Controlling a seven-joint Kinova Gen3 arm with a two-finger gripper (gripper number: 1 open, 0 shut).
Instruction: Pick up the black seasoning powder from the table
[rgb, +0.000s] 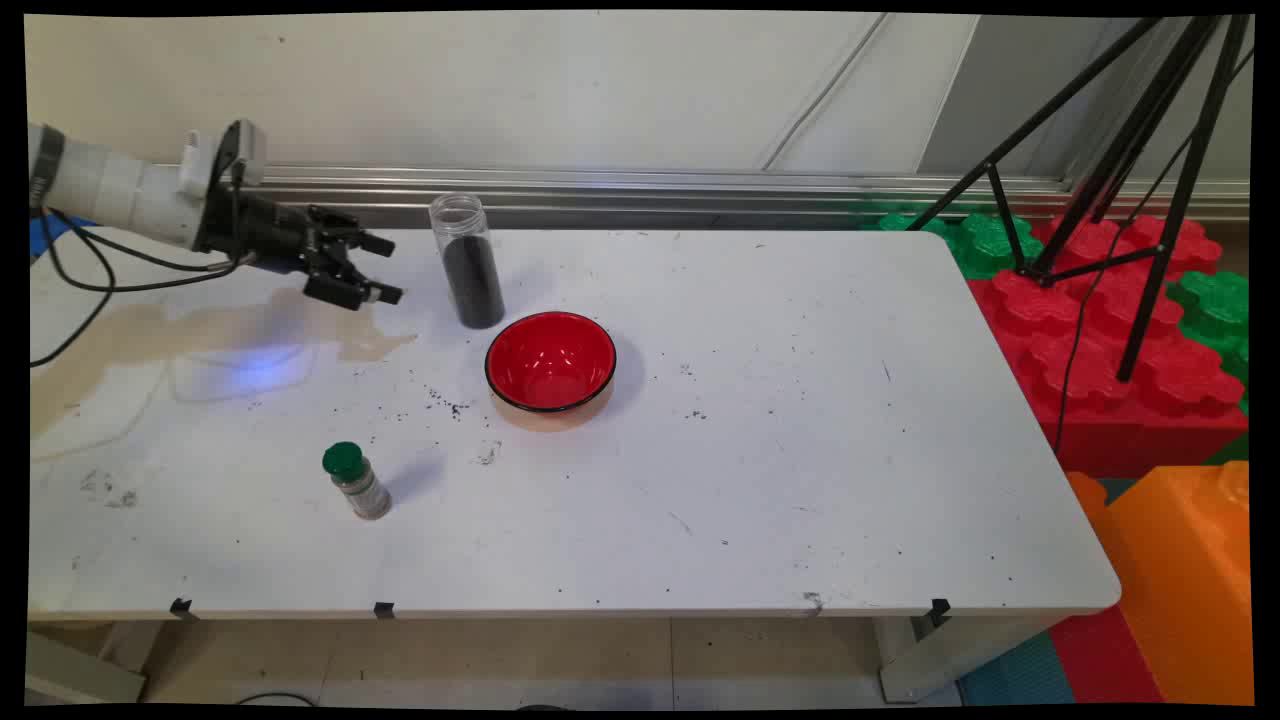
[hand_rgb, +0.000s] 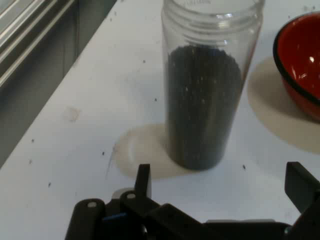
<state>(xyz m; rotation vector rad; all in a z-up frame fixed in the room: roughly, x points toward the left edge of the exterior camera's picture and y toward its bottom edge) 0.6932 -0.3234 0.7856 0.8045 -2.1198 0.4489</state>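
The black grains (rgb: 474, 281) will pour out in a stream when the robot tips the clear jar, since loose black specks (rgb: 451, 407) lie scattered beside the red bowl.
A tall clear jar (rgb: 467, 262) without a lid, about two thirds full of black grains, stands upright at the back of the white table (rgb: 800, 480). My gripper (rgb: 385, 268) is open just to its left, fingers pointing at it, a short gap apart. In the hand view the jar (hand_rgb: 210, 95) stands straight ahead, centred between my two fingertips (hand_rgb: 143, 179), with nothing between them. An empty red bowl (rgb: 550, 362) with a black rim sits right of the jar and nearer the front, and its edge (hand_rgb: 300, 65) shows at the right of the hand view.
A small spice bottle (rgb: 356, 481) with a green cap stands front left. A brownish stain (rgb: 230, 330) and scattered black specks (rgb: 445, 403) mark the table. A metal rail (rgb: 650, 190) runs along the wall. A black tripod (rgb: 1130, 150) and large toy blocks (rgb: 1120, 350) stand to the right.
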